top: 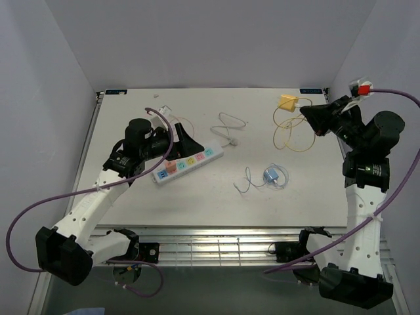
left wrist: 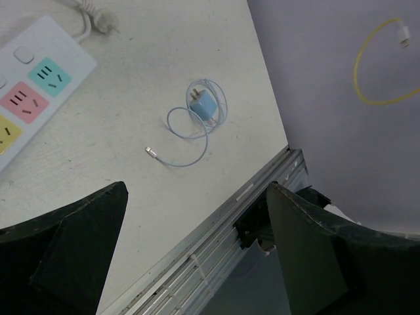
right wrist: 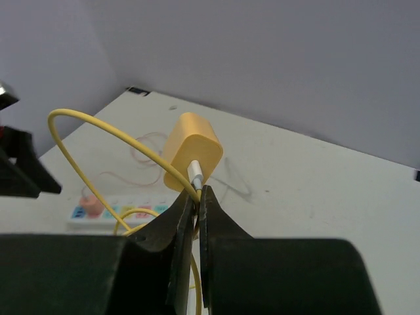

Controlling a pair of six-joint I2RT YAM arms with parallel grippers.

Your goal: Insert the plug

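Observation:
My right gripper is pinching the cable behind the yellow charger plug, so my left gripper should take hold of the plug's body and hold it out to my right gripper.
A yellow charger plug with a yellow cable is at the far right of the table. My right gripper is shut on the cable right behind the plug. In the right wrist view the plug sticks out just past the fingertips of that gripper. The white power strip with coloured sockets lies left of centre. My left gripper is open and empty, hovering above and just in front of the strip. In the left wrist view that gripper has its jaws wide apart and the strip's end shows at the upper left.
A blue charger with a coiled thin cable lies on the table right of centre; it also shows in the left wrist view. A white cable lies behind the strip. A thin orange cable lies near the left gripper. Walls enclose three sides.

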